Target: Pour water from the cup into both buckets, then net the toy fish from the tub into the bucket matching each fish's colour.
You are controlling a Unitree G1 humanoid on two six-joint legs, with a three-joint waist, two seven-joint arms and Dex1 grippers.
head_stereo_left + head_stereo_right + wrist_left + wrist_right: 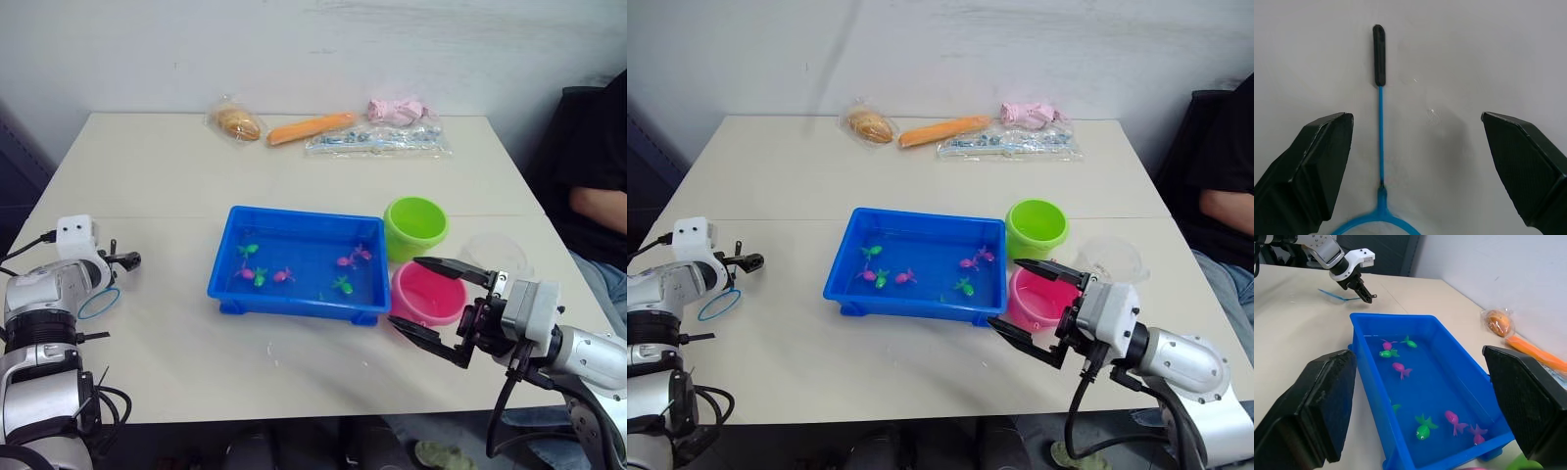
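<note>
I expect the toy fish [1423, 427] to drift around the tub when I sweep the net through the water [1432, 377], because they float loose and scattered across it.
The blue tub [230, 257] sits mid-table with water and several toy fish in it, some pink [283, 275], some green [342, 285]. To its right stand the lime green bucket [415, 227] and, nearer me, the pink bucket [428, 294]. The clear cup [1112, 257] stands right of the buckets. My right gripper [405, 291] is open in front of the pink bucket and holds nothing. The net lies flat at the table's left, its blue hoop [98, 302] beside my arm. My left gripper [1417, 117] hovers open over the net's handle [1379, 54] without touching it.
Along the far edge lie a bagged bread roll [238, 122], an orange carrot [312, 127], a pink bundle [397, 110] and a clear plastic bag [377, 139]. A person [598, 196] sits at the right of the table.
</note>
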